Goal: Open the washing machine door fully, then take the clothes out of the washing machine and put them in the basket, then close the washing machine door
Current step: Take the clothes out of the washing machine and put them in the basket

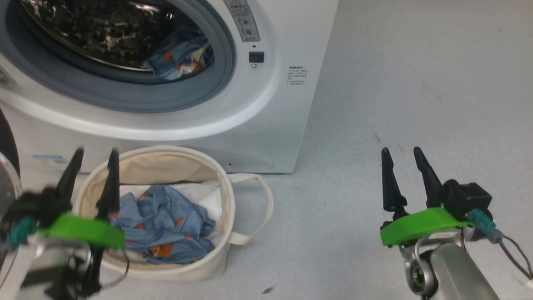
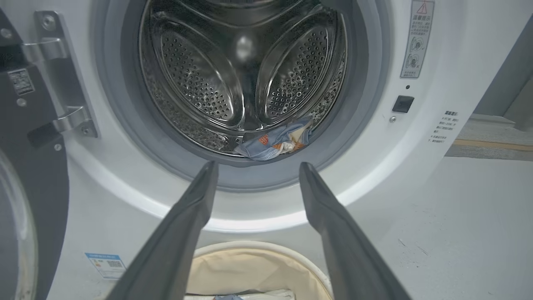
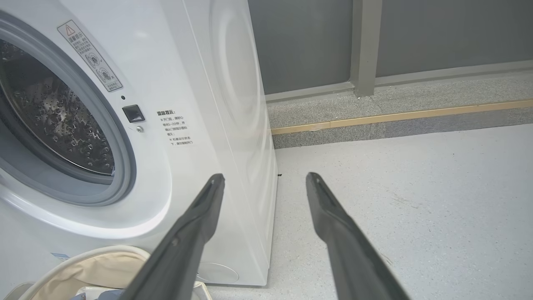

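The light blue piece lies bunched behind the grey gasket. It will open out long and trail back into the drum when I pull it.
The white washing machine stands open, and its door is swung out to the left. A light blue printed piece of the clothes lies at the drum's lower right, just inside the grey gasket, and it shows as clothes in the left wrist view. Another blue piece lies in the cream basket on the floor before the machine. My left gripper is open above the basket's left rim, pointing at the drum. My right gripper hangs open over bare floor to the right, holding nothing.
A white folded sheet lies under the blue piece in the basket. Grey speckled floor stretches to the right of the machine. A low grey kerb with a tan strip and a wall run behind it.
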Controlling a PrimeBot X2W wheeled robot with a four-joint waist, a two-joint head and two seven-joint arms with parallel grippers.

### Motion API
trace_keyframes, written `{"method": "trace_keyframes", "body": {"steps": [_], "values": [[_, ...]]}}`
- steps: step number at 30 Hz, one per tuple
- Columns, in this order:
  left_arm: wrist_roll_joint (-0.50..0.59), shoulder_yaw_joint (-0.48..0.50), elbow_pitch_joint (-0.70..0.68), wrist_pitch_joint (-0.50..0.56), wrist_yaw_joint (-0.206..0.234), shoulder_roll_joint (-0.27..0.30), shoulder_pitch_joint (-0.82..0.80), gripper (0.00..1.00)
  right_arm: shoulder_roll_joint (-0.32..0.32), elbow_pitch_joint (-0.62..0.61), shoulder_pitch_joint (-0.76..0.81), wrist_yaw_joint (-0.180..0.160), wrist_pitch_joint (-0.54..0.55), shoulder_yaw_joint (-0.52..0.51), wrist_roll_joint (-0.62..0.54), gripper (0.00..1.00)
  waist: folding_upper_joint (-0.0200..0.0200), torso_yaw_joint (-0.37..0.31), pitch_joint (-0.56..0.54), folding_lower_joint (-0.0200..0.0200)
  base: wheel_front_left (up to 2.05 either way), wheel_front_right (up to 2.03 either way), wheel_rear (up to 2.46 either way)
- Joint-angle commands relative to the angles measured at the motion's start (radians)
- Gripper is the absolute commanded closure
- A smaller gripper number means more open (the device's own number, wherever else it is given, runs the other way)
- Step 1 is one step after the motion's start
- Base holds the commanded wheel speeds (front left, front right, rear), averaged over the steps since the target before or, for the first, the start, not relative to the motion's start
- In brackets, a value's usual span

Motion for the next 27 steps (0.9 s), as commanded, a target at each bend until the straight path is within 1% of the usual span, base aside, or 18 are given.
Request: {"method": "trace_keyframes", "body": {"steps": [1,5,8,10,12,13,17,19,24,27], "values": [[-0.014,0.01,-0.016,0.015,-0.006,0.047,-0.102,0.0,0.01,-0.038,-0.035,0.001,-0.005,0.015,-0.005,0.0,-0.0001,0.004,0.021,0.0,0.0,0.0,0.0],[-0.047,-0.076,0.032,0.076,-0.006,0.068,-0.27,0.0,0.011,-0.052,-0.056,0.001,-0.005,0.016,-0.011,0.0,-0.0001,0.009,0.079,0.0,0.0,0.0,0.0],[-0.087,-0.143,0.102,0.116,-0.006,0.08,-0.406,0.0,0.013,-0.06,-0.076,0.001,-0.005,0.018,-0.011,0.0,-0.0001,0.004,0.125,0.0,0.0,0.0,0.0],[-0.141,-0.201,0.154,0.156,-0.006,0.083,-0.492,0.0,0.015,-0.066,-0.088,0.001,-0.005,0.021,-0.012,0.0,-0.0001,-0.003,0.157,0.0,0.0,0.0,0.0],[-0.183,-0.263,0.203,0.186,-0.006,0.101,-0.578,0.0,0.017,-0.071,-0.101,0.001,-0.005,0.025,-0.014,0.0,-0.0001,-0.012,0.191,0.0,0.0,0.0,0.0],[-0.183,-0.263,0.203,0.186,-0.006,0.101,-0.578,0.0,0.017,-0.071,-0.101,0.001,-0.005,0.025,-0.014,0.0,-0.0001,-0.012,0.191,0.0,0.0,0.0,0.0],[-0.264,-0.37,0.318,0.265,-0.006,0.137,-0.733,0.0,0.023,-0.082,-0.127,0.001,-0.005,0.023,-0.016,0.0,-0.0001,-0.038,0.255,0.0,0.0,0.0,0.0],[-0.287,-0.418,0.374,0.3,-0.006,0.159,-0.806,0.0,0.025,-0.087,-0.138,0.001,-0.005,0.023,-0.018,0.0,-0.0001,-0.054,0.282,0.0,0.0,0.0,0.0],[-0.382,-0.481,0.503,0.4,-0.006,0.177,-0.945,0.0,0.03,-0.094,-0.156,0.001,-0.005,0.017,-0.023,0.0,-0.0001,-0.091,0.331,0.0,0.0,0.0,0.0],[-0.425,-0.518,0.547,0.446,-0.006,0.178,-1.013,0.0,0.032,-0.1,-0.162,0.001,-0.005,0.012,-0.027,0.0,-0.0001,-0.103,0.356,0.0,0.0,0.0,0.0]]}}
